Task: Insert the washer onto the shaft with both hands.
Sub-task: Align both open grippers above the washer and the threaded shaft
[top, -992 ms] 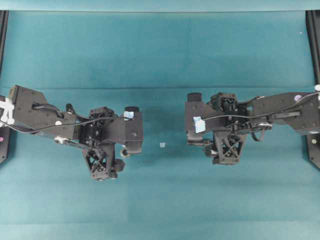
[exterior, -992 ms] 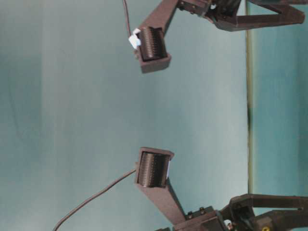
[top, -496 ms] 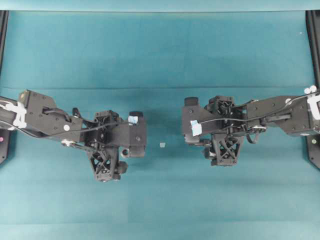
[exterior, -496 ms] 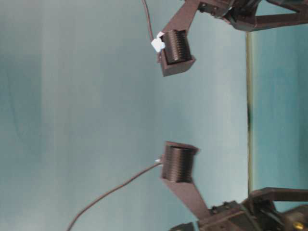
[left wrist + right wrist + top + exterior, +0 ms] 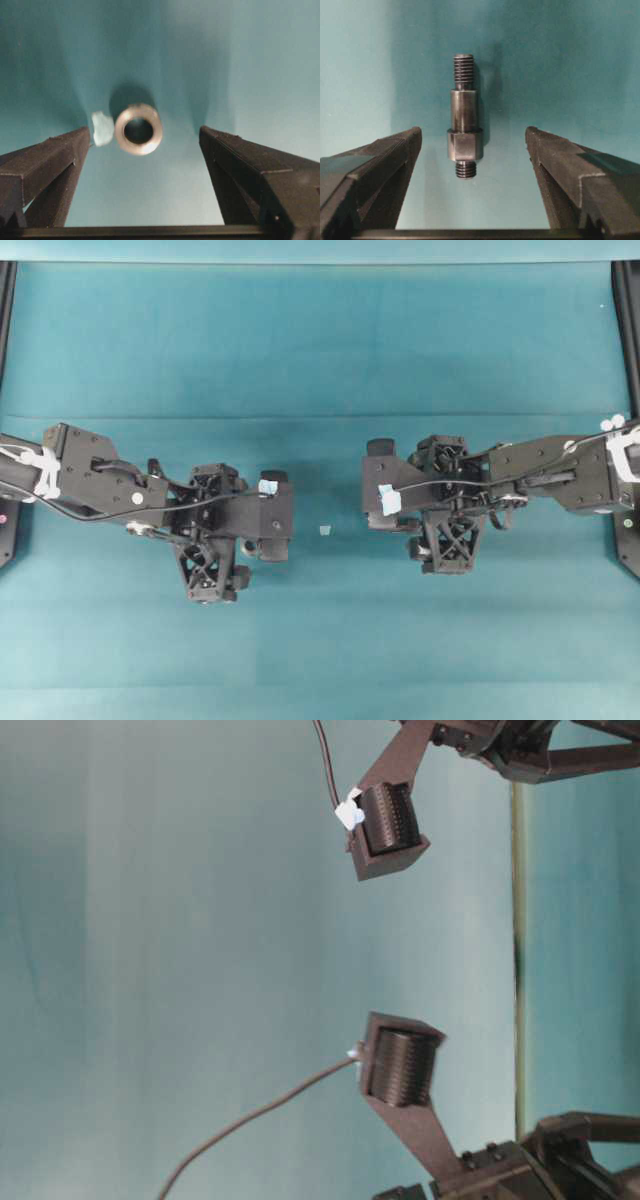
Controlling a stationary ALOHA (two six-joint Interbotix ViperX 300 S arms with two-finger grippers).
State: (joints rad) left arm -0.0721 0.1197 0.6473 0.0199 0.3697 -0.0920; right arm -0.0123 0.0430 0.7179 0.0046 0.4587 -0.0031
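Note:
The washer's wide hole (image 5: 139, 130) lets cloth show through, so the washer will slip over the end of the shaft when I push, and the shaft's tip will stick out.
The washer (image 5: 138, 129), a thick grey metal ring, lies flat on the teal cloth with its hole facing up. My left gripper (image 5: 144, 130) hangs above it, open, its black fingers (image 5: 50, 165) wide on both sides and touching nothing. The shaft (image 5: 464, 120), a dark stepped rod with threaded ends, lies on the cloth in the right wrist view. My right gripper (image 5: 473, 130) is open around its hex end without contact. From overhead the left gripper (image 5: 248, 540) and right gripper (image 5: 412, 535) point downward, and their bodies partly hide both parts.
A pale tape scrap (image 5: 102, 128) lies just left of the washer. Another scrap (image 5: 325, 530) lies on the cloth between the two arms. Black frame rails run along the left edge (image 5: 8, 300) and right edge (image 5: 630, 320).
Both arms have drifted a little toward the middle and sunk closer to the cloth. Both grippers stay open.

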